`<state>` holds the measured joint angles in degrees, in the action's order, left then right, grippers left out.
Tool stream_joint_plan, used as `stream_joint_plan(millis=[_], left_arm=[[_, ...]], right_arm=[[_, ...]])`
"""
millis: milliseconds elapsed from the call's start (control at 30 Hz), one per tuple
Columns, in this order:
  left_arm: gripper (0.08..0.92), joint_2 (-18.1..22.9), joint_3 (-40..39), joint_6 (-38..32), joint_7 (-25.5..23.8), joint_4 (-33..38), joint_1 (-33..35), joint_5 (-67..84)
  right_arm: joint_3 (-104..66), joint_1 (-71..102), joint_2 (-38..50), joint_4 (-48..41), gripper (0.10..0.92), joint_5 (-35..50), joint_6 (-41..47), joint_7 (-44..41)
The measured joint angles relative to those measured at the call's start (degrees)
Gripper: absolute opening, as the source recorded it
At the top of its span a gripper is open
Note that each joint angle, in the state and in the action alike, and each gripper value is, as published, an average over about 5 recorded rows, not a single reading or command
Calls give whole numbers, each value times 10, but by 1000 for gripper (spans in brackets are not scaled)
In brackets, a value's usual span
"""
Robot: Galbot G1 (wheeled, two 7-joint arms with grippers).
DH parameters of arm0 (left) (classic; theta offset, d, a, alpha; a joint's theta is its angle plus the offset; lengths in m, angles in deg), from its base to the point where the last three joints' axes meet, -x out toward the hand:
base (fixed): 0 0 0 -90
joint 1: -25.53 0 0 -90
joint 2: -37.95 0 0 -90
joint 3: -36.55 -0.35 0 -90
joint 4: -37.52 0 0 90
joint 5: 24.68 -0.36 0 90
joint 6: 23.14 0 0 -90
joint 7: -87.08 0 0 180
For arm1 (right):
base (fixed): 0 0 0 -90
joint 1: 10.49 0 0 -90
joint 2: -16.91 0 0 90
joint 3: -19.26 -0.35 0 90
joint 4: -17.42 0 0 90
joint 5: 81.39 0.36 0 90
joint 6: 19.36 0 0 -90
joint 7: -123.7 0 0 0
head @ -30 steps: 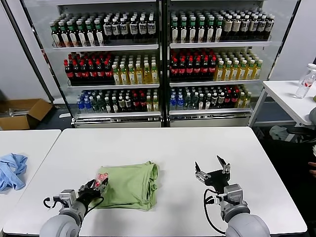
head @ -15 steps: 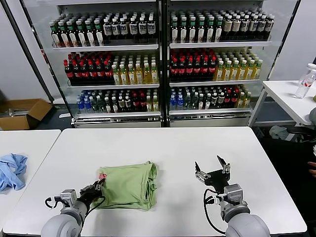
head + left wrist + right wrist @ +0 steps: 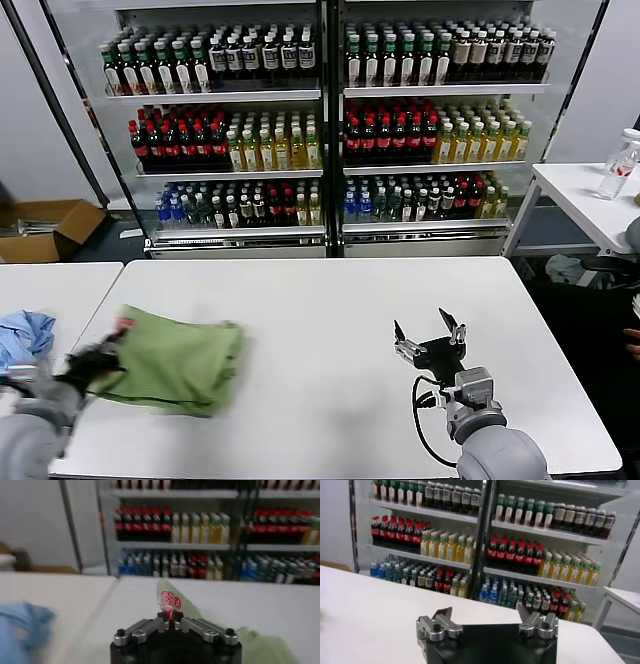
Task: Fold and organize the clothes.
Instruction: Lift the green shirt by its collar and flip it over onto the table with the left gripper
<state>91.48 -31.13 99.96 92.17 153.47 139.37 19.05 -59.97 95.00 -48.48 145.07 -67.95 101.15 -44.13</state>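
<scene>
My left gripper is working on the folded light green shirt, which lies plain side (image 3: 175, 362) up. So it should carry the graphic corner past the shirt's opposite edge (image 3: 230, 366) and turn the shirt graphic side up.
The folded light green shirt (image 3: 175, 362) lies at the left end of the white table (image 3: 330, 320), its red-and-white graphic at the left corner. My left gripper (image 3: 108, 352) is shut on that corner. In the left wrist view the gripper (image 3: 171, 621) pinches the printed cloth (image 3: 170, 601) between its tips, and the green fabric trails off behind it. My right gripper (image 3: 428, 335) is open and empty above the table's right half; it also shows in the right wrist view (image 3: 485, 617), jaws wide apart.
A light blue garment (image 3: 22, 336) lies on the neighbouring table at the left, close to my left gripper; it also shows in the left wrist view (image 3: 20, 630). Drinks shelves (image 3: 320, 130) stand behind. Another white table (image 3: 590, 200) is at the far right.
My left gripper has dragged the green shirt leftward across the table, from near the middle to the left edge. The right arm has stayed put.
</scene>
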Motion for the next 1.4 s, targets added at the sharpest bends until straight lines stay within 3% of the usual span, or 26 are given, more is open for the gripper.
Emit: stream_joint_plan(millis=[167, 300, 700, 1067, 1167, 1400], left_arm=[[102, -25, 39, 1, 5, 32, 9, 25], [102, -7, 14, 1, 9, 71, 7, 20], [102, 142, -242, 0, 2, 120, -26, -85], [105, 249, -346, -1, 48, 81, -97, -114], [151, 268, -364, -3, 57, 67, -115, -115], [349, 282, -395, -18, 53, 58, -129, -127]], right_arm=[[-5, 4, 0, 3, 823, -2, -3, 0], [-11, 11, 4, 8, 822, -3, -3, 0], [-18, 27, 6, 12, 822, -6, -3, 1], [-24, 30, 7, 13, 823, -7, -2, 2], [-24, 29, 6, 14, 823, -8, -2, 2], [-26, 27, 3, 13, 823, -8, -1, 2]])
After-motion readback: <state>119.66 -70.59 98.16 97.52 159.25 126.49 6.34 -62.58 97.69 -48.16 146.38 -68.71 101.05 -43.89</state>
